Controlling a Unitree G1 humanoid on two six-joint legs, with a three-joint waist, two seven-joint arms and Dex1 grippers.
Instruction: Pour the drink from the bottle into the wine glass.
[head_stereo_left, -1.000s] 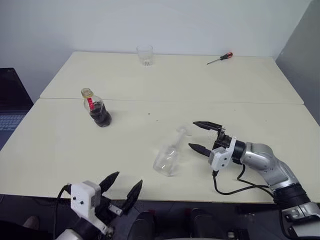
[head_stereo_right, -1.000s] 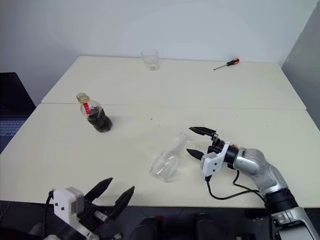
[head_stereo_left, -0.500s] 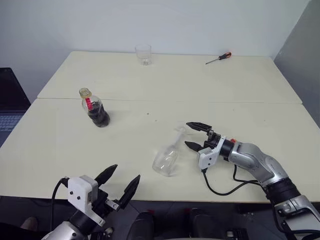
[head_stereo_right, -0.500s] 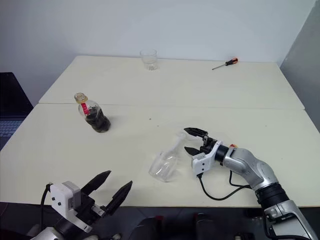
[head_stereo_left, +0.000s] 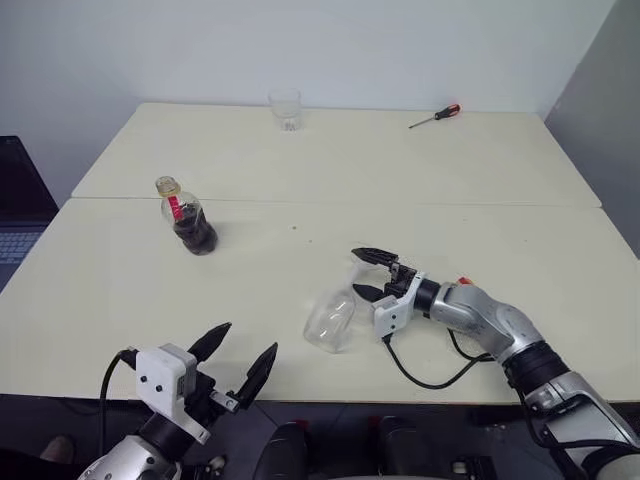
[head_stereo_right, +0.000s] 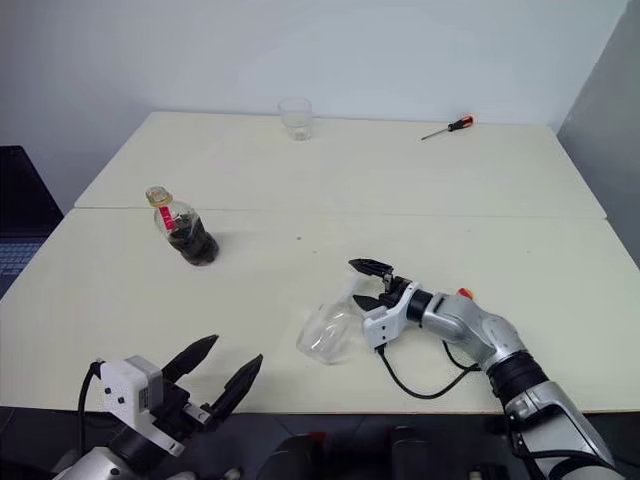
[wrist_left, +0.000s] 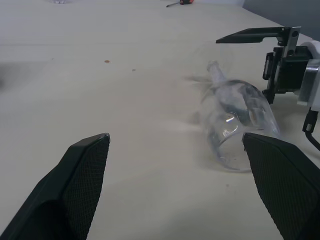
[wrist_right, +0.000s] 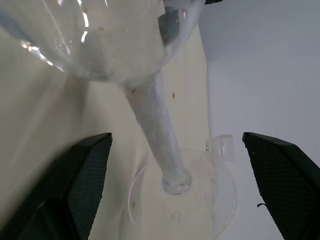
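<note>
My gripper will turn the wine glass (head_stereo_left: 331, 318) upright, and it will then stand on its own, because its stem ends in a wide, flat foot (wrist_right: 183, 194).
The wine glass (head_stereo_left: 333, 318) lies on its side near the table's front, empty, with its mouth toward me and its stem (wrist_right: 157, 125) and foot (wrist_right: 186, 200) pointing away. My right gripper (head_stereo_left: 356, 271) is open, one finger on each side of the stem and neither closed on it. The bottle (head_stereo_left: 183, 214) stands upright at the left, with its cap off, a red label and the dark drink (head_stereo_left: 195, 236) in its lower part. My left gripper (head_stereo_left: 248, 338) hangs open and empty above the table's front edge, pointing at the glass (wrist_left: 239, 125).
A clear tumbler (head_stereo_left: 286, 108) stands at the far edge. A red-handled screwdriver (head_stereo_left: 436, 116) lies at the back right. A seam (head_stereo_left: 330, 203) runs across between the two tabletops. A dark laptop (head_stereo_left: 15, 205) sits off the left side. A black cable (head_stereo_left: 430, 375) trails from my right wrist.
My right gripper has moved left and lower, from beside the glass's foot to astride its stem, and stays open. The left gripper has hardly moved. The glass and bottle have not moved.
</note>
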